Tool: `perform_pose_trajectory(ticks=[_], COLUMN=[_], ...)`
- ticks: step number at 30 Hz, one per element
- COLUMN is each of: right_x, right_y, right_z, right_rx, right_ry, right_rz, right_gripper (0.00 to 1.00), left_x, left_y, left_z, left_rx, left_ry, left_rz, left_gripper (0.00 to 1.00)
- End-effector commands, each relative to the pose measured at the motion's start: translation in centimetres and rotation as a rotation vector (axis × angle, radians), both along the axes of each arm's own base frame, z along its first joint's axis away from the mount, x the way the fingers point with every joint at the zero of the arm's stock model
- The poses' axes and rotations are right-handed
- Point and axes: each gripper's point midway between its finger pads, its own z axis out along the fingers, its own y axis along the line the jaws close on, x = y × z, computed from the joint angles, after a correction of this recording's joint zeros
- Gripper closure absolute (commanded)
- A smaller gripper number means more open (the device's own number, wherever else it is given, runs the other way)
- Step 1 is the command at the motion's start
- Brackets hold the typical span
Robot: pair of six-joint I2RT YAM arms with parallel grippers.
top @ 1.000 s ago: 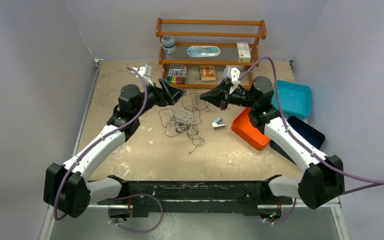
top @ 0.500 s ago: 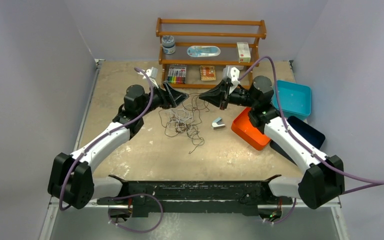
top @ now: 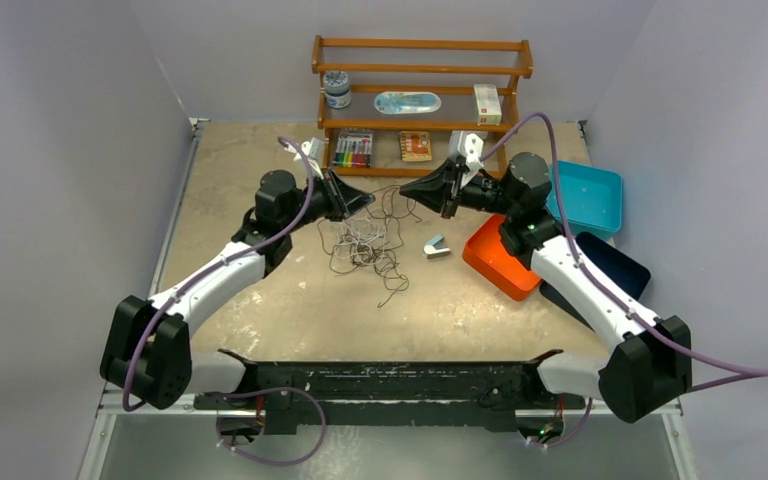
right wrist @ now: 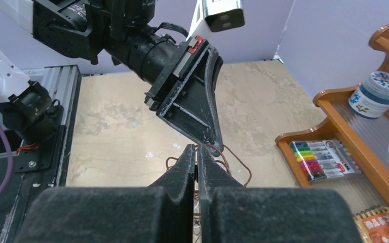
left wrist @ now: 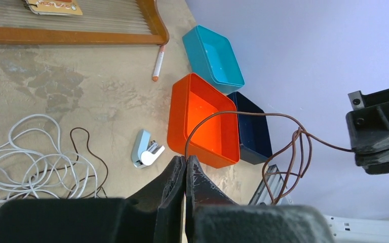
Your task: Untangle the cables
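Observation:
I can see tangled loops of dark brown cable (left wrist: 300, 133) between my grippers. I should pull my left gripper away from my right gripper before laying the cable in the orange bin (top: 496, 266).
A heap of thin white and dark brown cables (top: 364, 242) lies mid-table. My left gripper (top: 368, 198) hangs above its far side, and my right gripper (top: 403, 188) faces it tip to tip, a short way apart. In the left wrist view my left gripper (left wrist: 186, 158) is shut on a dark brown cable (left wrist: 243, 114). That cable arcs across to the right gripper, with tangled loops (left wrist: 287, 162) hanging below it. White cable coils (left wrist: 30, 163) rest on the table. In the right wrist view my right gripper (right wrist: 197, 147) is shut, with brown cable loops (right wrist: 235, 164) just beyond its tips.
An orange bin (top: 500, 262), a teal bin (top: 588, 195) and a dark blue bin (top: 610, 265) sit to the right. A small white and blue clip-like object (top: 437, 246) lies beside the heap. A wooden shelf (top: 420, 70) with markers and boxes stands at the back.
My left gripper moved right toward the right gripper and went from open to shut on the brown cable. The right arm stayed almost still.

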Motion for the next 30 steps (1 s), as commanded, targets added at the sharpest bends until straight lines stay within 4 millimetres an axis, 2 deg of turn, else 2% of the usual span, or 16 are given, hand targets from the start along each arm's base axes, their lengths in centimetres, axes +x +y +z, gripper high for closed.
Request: perform_pose_trajectory(ticks=[1,3,5,11,18,26,28,30], right_x=[0.0,0.9,2.8,7.0,9.1,8.9,8.6,8.1], right_y=[-0.7,-1.5,-3.1,-8.8,-14.2,-18.8,-19.5,-19.8], right_z=[3.7,4.0,3.9,1.6,0.0,-0.9,-0.5,0.2], right_rx=[0.058,0.065,0.082,0.13,0.181,0.205,0.208,0.208], right_ry=[-0.098,-0.093,-0.066,0.038,0.147,0.209,0.202,0.183], right_rz=[-0.068,-0.158,-0.318,-0.742,-1.083,-1.339,-1.364,-1.358], right_gripper=[1.0,1.0,1.0,1.0,1.0,1.0,1.0,1.0], left_x=[0.6,1.4,2.3,4.2,4.1,3.4,3.4,3.7], left_y=[-0.4,0.6,2.3,9.2,14.5,17.7,17.5,16.0], left_z=[2.5,2.0,1.5,1.8,3.2,4.1,4.1,4.1], left_rx=[-0.002,0.086,0.195,0.427,0.582,0.663,0.664,0.64], left_ry=[-0.07,-0.06,-0.053,-0.044,-0.056,-0.053,-0.059,-0.075], left_rz=[-0.015,0.044,0.129,0.47,0.69,0.831,0.814,0.743], left_gripper=[1.0,1.0,1.0,1.0,1.0,1.0,1.0,1.0])
